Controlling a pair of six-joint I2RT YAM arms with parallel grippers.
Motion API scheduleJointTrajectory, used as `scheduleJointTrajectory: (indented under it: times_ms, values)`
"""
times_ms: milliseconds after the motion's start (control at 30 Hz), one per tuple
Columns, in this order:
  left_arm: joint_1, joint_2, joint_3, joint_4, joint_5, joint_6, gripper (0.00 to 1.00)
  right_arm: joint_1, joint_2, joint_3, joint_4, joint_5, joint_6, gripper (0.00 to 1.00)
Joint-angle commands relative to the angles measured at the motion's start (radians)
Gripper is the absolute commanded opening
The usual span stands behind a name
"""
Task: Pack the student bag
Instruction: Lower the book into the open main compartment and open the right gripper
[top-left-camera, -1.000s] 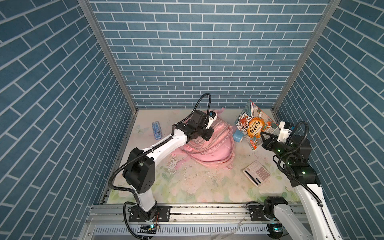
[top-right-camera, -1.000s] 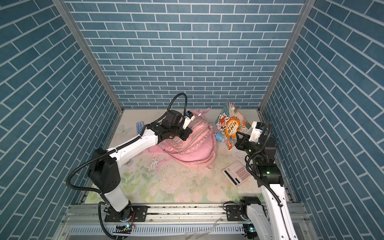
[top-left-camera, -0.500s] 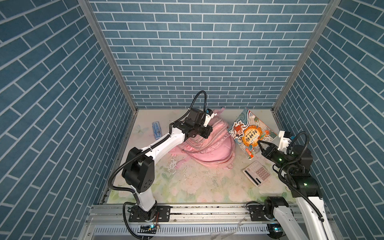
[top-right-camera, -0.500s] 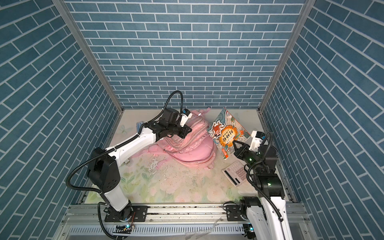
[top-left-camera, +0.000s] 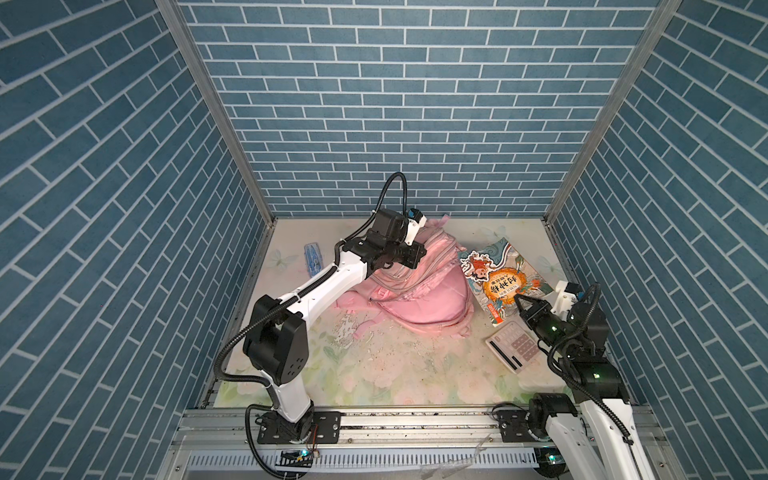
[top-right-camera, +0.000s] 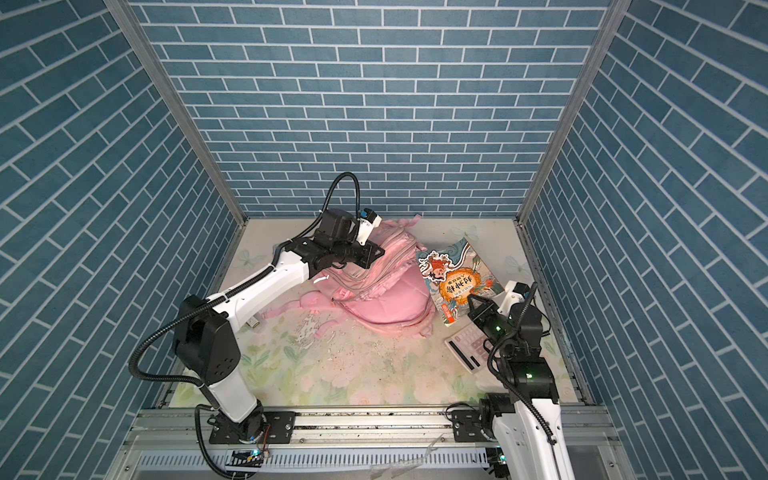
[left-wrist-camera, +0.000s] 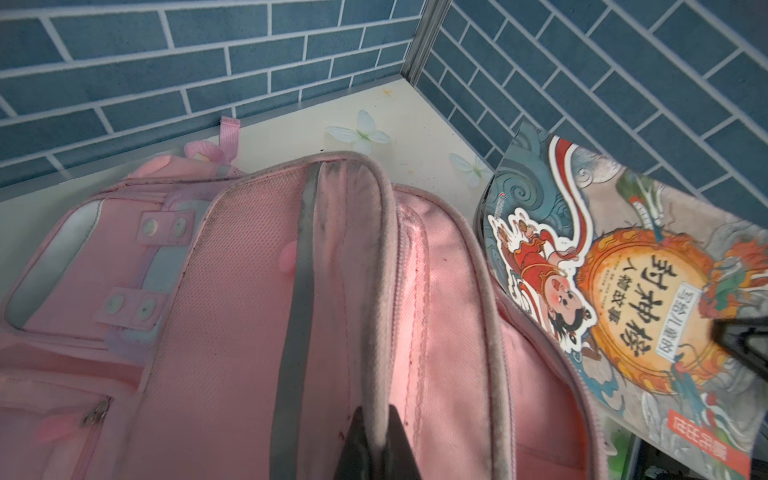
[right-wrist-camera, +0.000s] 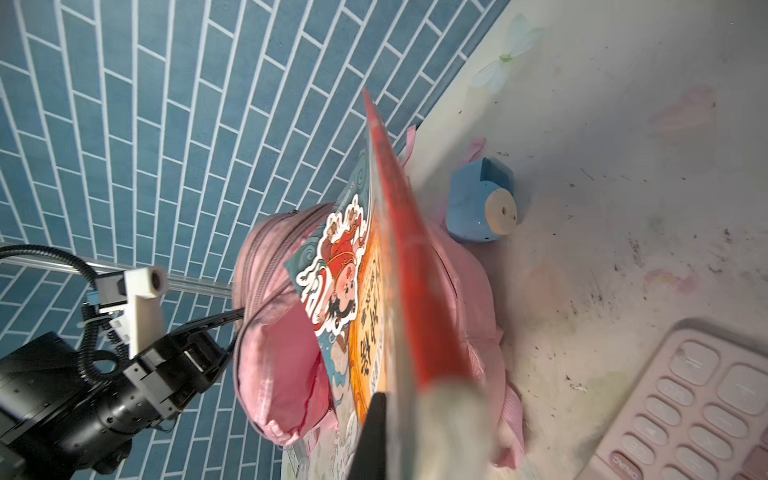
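Note:
The book's far edge points at the bag's raised opening, so my right gripper should next slide the book in until it is deep inside, and then let go.
The pink student bag lies at the back middle of the table. My left gripper is shut on the grey piped rim of the bag's opening and holds it up. A colourful picture book is tilted against the bag's right side. My right gripper is shut on the book's near edge. In the right wrist view the book shows edge-on, with its far corner in front of the bag.
A pink calculator lies under my right arm at the front right. A blue round sharpener sits on the table behind the book. A blue pencil case lies at the back left. Brick walls close in three sides.
My right gripper has come down and forward with the book, from upright at the back right to tilted against the bag. My left gripper has risen slightly, holding the rim.

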Motion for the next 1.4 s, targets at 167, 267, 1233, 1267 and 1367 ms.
scheduleJointTrajectory:
  times_ms: [167,267,1233,1267,1367]
  values:
    - [0.003,0.001,0.090,0.155,0.064,-0.041,0.00,0.002,-0.064,0.003,0.005,0.121,0.035,0.00]
    - [0.014,0.003,0.063,0.179,0.083,-0.054,0.00,0.002,-0.089,-0.010,0.006,0.142,0.036,0.00]
    - [-0.035,-0.175,-0.109,0.285,-0.134,-0.305,0.00,0.385,0.868,0.102,1.010,-0.169,0.277,0.00]
    - [-0.042,-0.192,-0.123,0.285,-0.161,-0.320,0.00,0.385,0.909,0.123,1.014,-0.186,0.286,0.00]
    - [-0.060,-0.238,-0.164,0.300,-0.235,-0.365,0.00,0.387,1.002,0.166,1.066,-0.217,0.314,0.00]
